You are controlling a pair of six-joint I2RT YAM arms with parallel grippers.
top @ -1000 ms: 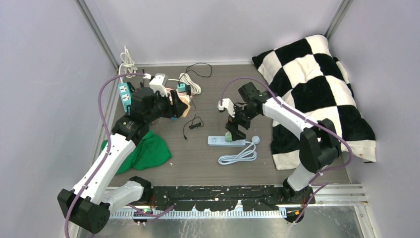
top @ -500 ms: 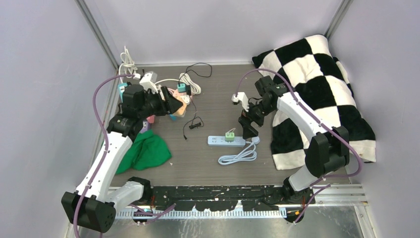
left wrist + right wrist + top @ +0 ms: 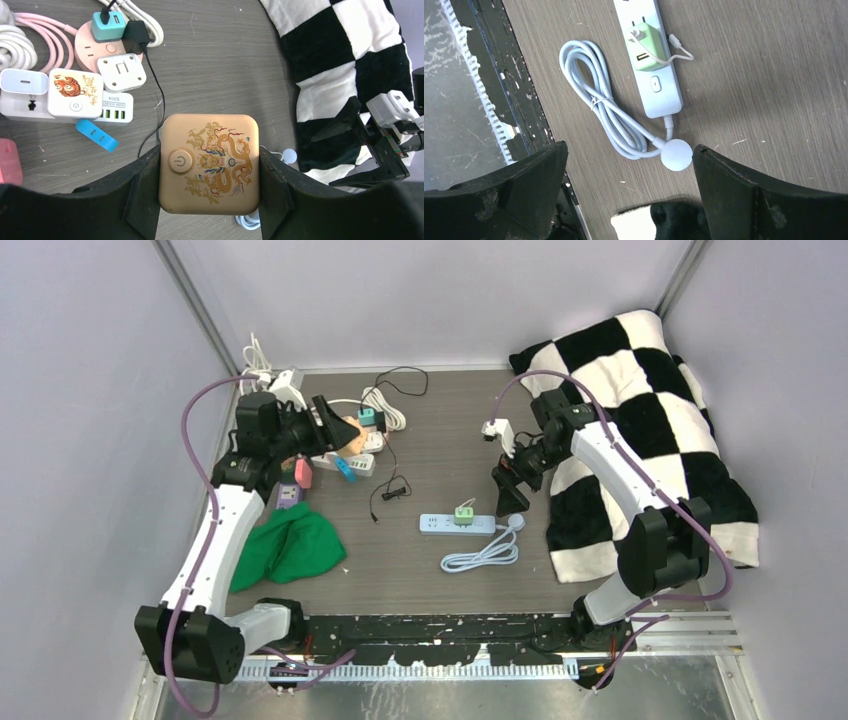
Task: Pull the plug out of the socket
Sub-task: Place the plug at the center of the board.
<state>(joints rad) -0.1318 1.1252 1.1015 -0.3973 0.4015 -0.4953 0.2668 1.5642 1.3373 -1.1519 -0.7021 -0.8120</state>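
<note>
The open space [image 3: 483, 398] beside the checkered blanket has enough room for the gold cube socket [image 3: 356, 436]. My left gripper should keep carrying the socket there until it rests, then let go.
A white power strip [image 3: 445, 525] lies mid-table with a green plug [image 3: 464, 512] seated in it; both show in the right wrist view, the strip [image 3: 663, 90] and the plug [image 3: 647, 45]. My right gripper [image 3: 508, 492] is open and empty, hovering just right of the strip's end, over its round white cord plug [image 3: 675, 154] and the blanket's edge. My right gripper [image 3: 629, 175] touches nothing. My left gripper [image 3: 335, 430] is shut on a gold cube socket with a dragon print [image 3: 209, 163], held above the table at the back left.
A black-and-white checkered blanket [image 3: 640, 420] fills the right side. The strip's coiled white cord [image 3: 482, 553] lies in front of it. A cluster of sockets and chargers [image 3: 75, 95], a pink round socket [image 3: 95, 47] and a black cable [image 3: 390, 485] lie back left. A green cloth [image 3: 290, 545] lies front left.
My right gripper left the green plug and moved right and up, open; the plug stays in the strip. My left arm swung back and left with the gold cube.
</note>
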